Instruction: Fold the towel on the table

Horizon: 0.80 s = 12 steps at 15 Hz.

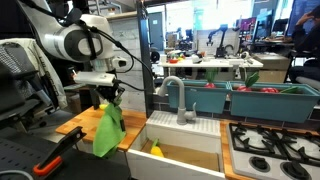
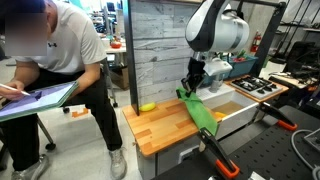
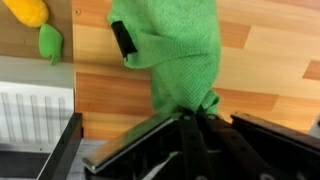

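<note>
The towel (image 1: 109, 126) reaches from the robot's gripper to the table's front edge, so the gripper should move the held corner forward and lift it to draw up the towel's trailing end (image 1: 104, 148).
The lime-green towel (image 1: 108, 132) hangs limp from my gripper (image 1: 108, 97), lifted off the wooden table (image 1: 75, 127). In an exterior view the towel (image 2: 199, 110) trails from the gripper (image 2: 192, 84) down to the table (image 2: 165, 128). In the wrist view the gripper (image 3: 193, 117) is shut on a pinched corner of the towel (image 3: 175, 50), which spreads away over the wood (image 3: 270, 60). A black tag shows on the cloth.
A small yellow object (image 2: 147, 106) lies at the table's back by the grey plank wall. A white sink (image 1: 185, 140) and black-grated white stovetop (image 1: 275, 150) lie beside the table. A person (image 2: 55, 70) sits nearby. An orange-handled tool (image 2: 222, 160) lies at the front.
</note>
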Each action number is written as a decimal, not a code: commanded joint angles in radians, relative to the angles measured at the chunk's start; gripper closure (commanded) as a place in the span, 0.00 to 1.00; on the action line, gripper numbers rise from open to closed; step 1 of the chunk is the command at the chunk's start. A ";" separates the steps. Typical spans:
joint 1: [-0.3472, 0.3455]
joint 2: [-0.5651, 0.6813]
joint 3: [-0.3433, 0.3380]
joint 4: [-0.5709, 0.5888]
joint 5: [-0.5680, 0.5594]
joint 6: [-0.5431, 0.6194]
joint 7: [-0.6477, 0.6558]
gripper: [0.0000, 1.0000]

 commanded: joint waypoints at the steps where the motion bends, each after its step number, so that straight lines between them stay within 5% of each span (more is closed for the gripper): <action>1: -0.034 0.030 0.014 -0.020 -0.037 -0.010 -0.028 0.99; 12: -0.033 -0.041 0.010 0.093 -0.016 -0.147 0.005 0.99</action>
